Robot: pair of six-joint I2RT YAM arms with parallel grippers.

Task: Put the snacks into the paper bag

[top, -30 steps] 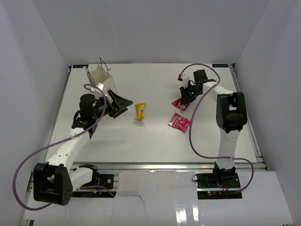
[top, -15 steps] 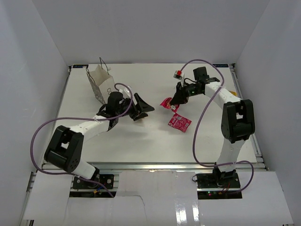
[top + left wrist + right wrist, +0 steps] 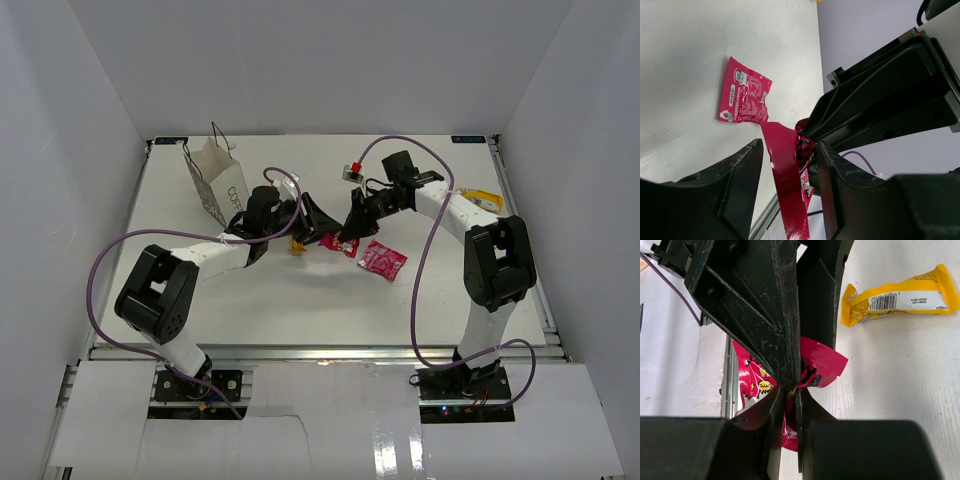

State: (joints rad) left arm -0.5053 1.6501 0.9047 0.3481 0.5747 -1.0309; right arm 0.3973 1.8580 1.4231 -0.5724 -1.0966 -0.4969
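Next, my left gripper takes hold of the pouch (image 3: 337, 243) before my right gripper moves away, because my right gripper is holding the red pouch far from the paper bag (image 3: 226, 188).
My right gripper (image 3: 349, 229) (image 3: 790, 391) is shut on a red pouch (image 3: 333, 240) (image 3: 821, 361) and holds it above the table's middle. My left gripper (image 3: 318, 222) (image 3: 790, 148) is open, its jaws on either side of that same pouch (image 3: 786, 172) without closing on it. A second red pouch (image 3: 382, 259) (image 3: 744, 97) lies flat on the table. One yellow packet (image 3: 296, 246) lies under my left gripper and another (image 3: 478, 197) lies at the right. The white paper bag (image 3: 214, 181) stands at the back left. No dark candy wrapper is in view.
White walls enclose the table (image 3: 300, 300) on three sides. Purple cables (image 3: 425, 260) loop from both arms over the table. The yellow packet also shows in the right wrist view (image 3: 900, 299) on the white tabletop.
My left gripper has swung right from beside the bag to the table's middle. My right gripper has carried the red pouch leftward, so the two grippers now meet at the pouch.
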